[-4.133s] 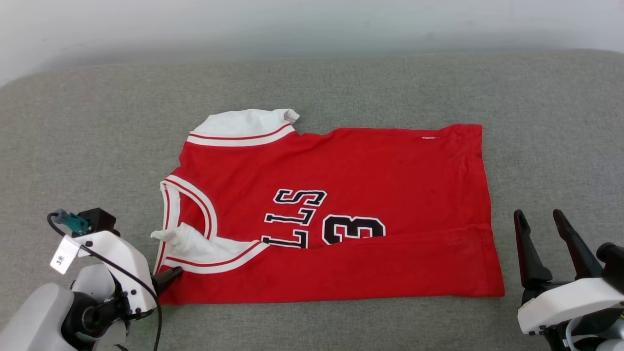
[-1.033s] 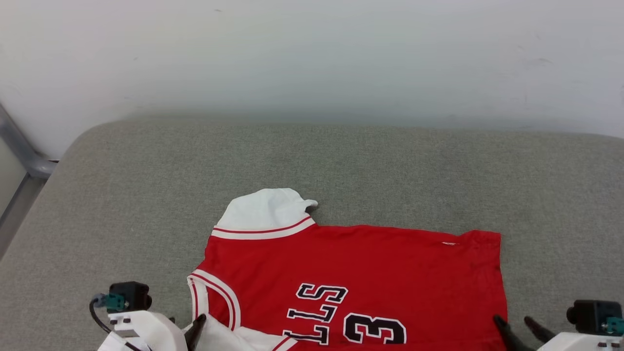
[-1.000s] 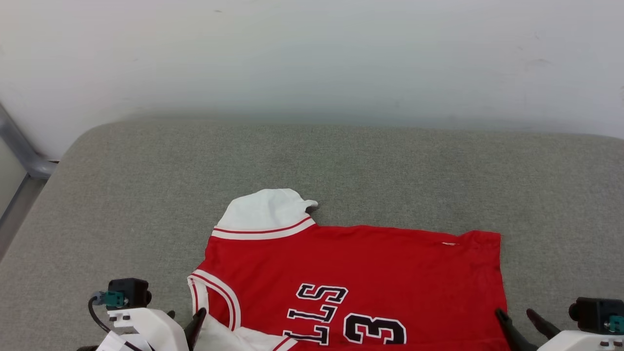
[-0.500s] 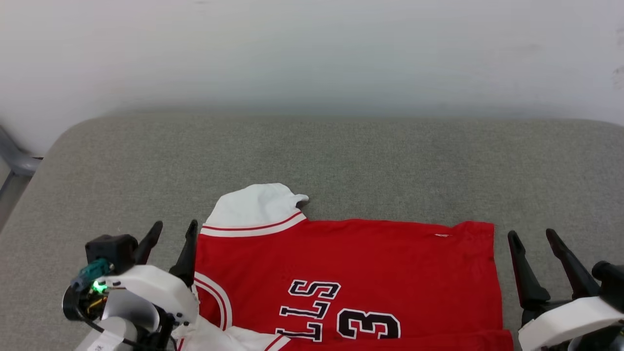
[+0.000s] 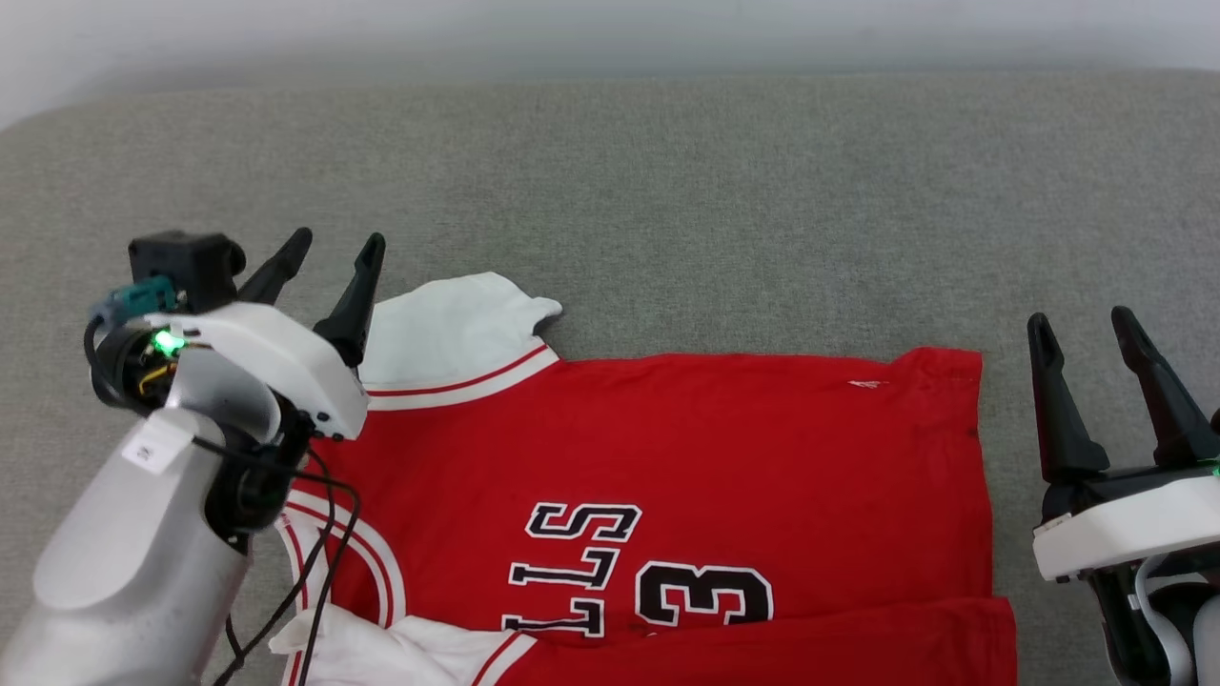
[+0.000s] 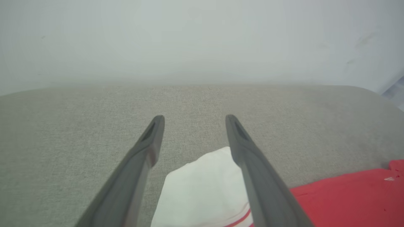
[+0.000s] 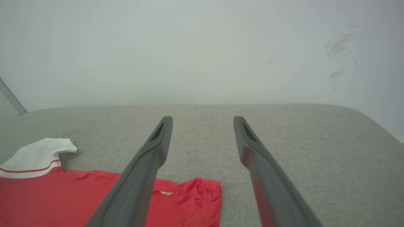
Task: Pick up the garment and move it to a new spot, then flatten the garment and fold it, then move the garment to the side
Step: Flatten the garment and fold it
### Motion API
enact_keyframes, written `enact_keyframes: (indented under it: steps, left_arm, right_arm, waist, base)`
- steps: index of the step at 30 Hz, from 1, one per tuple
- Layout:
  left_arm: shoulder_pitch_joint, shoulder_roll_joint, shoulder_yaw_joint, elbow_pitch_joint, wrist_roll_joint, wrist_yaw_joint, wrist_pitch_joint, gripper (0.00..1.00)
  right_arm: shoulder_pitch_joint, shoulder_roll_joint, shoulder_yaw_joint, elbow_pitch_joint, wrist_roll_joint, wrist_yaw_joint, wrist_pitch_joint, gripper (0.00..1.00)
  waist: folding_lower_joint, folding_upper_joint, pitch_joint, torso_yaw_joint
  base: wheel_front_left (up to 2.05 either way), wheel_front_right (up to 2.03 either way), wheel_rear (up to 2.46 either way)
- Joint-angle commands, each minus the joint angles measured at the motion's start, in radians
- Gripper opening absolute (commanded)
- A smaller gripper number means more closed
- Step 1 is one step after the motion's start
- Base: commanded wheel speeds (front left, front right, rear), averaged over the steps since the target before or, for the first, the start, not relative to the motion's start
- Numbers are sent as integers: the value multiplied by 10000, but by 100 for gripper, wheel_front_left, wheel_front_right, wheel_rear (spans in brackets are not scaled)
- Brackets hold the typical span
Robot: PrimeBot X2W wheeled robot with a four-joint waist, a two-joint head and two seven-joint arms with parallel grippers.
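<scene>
I see a puckered tip (image 5: 918, 364) on the garment's red hem corner (image 5: 952, 368), so my right gripper needs to keep hold of the corner when I fold the garment's far side over.
The red jersey garment (image 5: 686, 457) lies flat on the grey cushion, collar to the left, black lettering and a "3" showing, with its near edge folded over as a red band. Its white sleeve (image 5: 448, 333) sticks out at the far left corner. My left gripper (image 5: 329, 250) is open, raised just left of that sleeve; in the left wrist view the white sleeve (image 6: 202, 192) lies below and between the fingers of the left gripper (image 6: 192, 121). My right gripper (image 5: 1087, 324) is open beside the garment's right hem, whose far corner (image 7: 192, 195) shows under the right gripper (image 7: 202, 121).
The grey cushion (image 5: 667, 191) stretches far beyond the garment to a pale wall (image 7: 189, 47). Its rounded right end (image 7: 372, 126) drops off. A black cable (image 5: 319, 562) from my left arm hangs over the collar area.
The head camera tilted down, so the garment sits higher in view. Both grippers rose and reached forward: the left to the white sleeve, the right alongside the hem. The garment has not moved.
</scene>
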State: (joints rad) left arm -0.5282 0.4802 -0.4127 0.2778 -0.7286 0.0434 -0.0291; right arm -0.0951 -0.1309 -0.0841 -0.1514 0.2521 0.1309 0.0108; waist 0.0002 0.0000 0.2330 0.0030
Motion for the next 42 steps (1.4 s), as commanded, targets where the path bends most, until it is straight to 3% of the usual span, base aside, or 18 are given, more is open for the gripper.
enact_keyframes:
  steps: [1,6,7,8,11,17,23,24,25,26,34,42]
  left_arm:
    - [-625,77,-154,404,-266,-414,716,100]
    - [-1873,431,-586,1486,-1001,-1252,3222,100]
    - [-1873,431,-586,1486,-1001,-1252,3222,100]
    - [-2315,609,-790,1830,-1282,-1410,4322,100]
    - [-2811,850,-1076,2222,-1602,-1551,5730,100]
    - [-3231,1018,-1395,2855,-2024,-1581,7445,100]
    - [-2978,822,-1905,3893,-2240,-1255,9115,100]
    - [-2855,719,-1963,4037,-2329,-1175,9293,63]
    - [-2745,612,-2072,4126,-2321,-1169,9430,38]
    - [-2675,522,-2174,4201,-2320,-1166,9550,0]
    - [-2715,173,-2333,4313,-2228,-1318,9150,0]
    - [-3241,158,-1948,3885,-2023,-1420,7604,0]
  right_arm:
    - [-259,-17,13,9,-63,-4,10,100]
    - [-466,81,84,124,-38,-4,96,100]
    - [-466,81,84,124,-38,-4,96,100]
    - [-522,116,88,166,-15,-4,96,100]
    - [-552,180,103,239,33,-4,89,100]
    - [-501,284,69,358,109,-4,9,100]
    - [-630,364,120,530,235,-4,-81,100]
    - [-631,384,97,586,290,-4,-56,100]
    - [-643,399,104,626,335,-4,-41,100]
    - [-656,400,85,651,353,-4,-29,100]
    - [-708,241,-154,982,977,-4,388,100]
    - [-1208,-850,-109,2384,2184,-4,3340,100]
  waist:
    - [-2,0,470,-311]
    - [-2,0,788,-658]
    - [-2,0,788,-658]
    - [-2,0,886,-806]
    - [-2,0,1050,-1028]
    - [-2,0,1341,-1312]
    - [-2,0,1652,-1564]
    - [-2,0,1687,-1587]
    - [-2,0,1705,-1609]
    - [-2,0,1725,-1626]
    - [-2,0,1617,-1495]
    - [-2,0,1072,-1044]
  base:
    - [0,0,0]
    - [0,0,0]
    - [0,0,0]
    - [0,0,0]
    - [0,0,0]
    - [0,0,0]
    - [0,0,0]
    - [0,0,0]
    - [0,0,0]
    - [0,0,0]
    - [0,0,0]
    - [0,0,0]
